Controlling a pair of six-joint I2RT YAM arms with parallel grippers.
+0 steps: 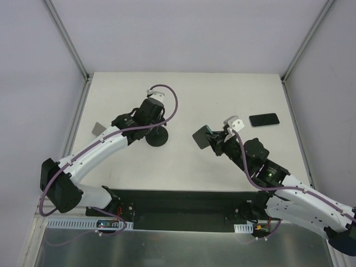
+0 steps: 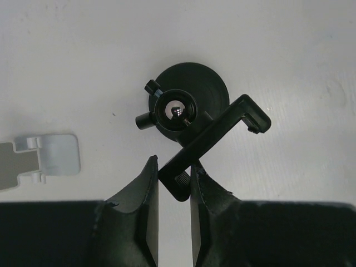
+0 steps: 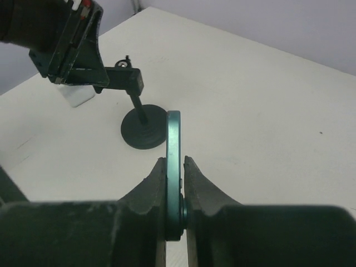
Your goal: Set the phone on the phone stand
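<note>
The phone stand's hooked end [image 2: 257, 118] points at my right gripper, which is holding the phone, so next my left gripper takes the phone [image 1: 201, 137] to free up my right gripper.
The phone stand [image 1: 157, 137] stands left of centre on the table, with a black disc base, a post and a clamp cradle [image 2: 217, 133]. My left gripper [image 1: 158, 123] is above it, shut on the end of the cradle arm [image 2: 174, 167]. My right gripper [image 1: 216, 140] is shut on the phone [image 1: 202, 137], a thin dark slab with a teal edge [image 3: 173, 144], held on edge above the table to the right of the stand. In the right wrist view the stand's base [image 3: 142, 130] lies ahead of the phone, and the gripper [image 3: 175, 161] clamps its faces.
A second black phone [image 1: 263, 119] lies flat at the right of the table. A small grey-white hinged piece [image 1: 97, 128] lies at the left edge, and it also shows in the left wrist view [image 2: 50, 156]. Metal frame posts rise at the back corners.
</note>
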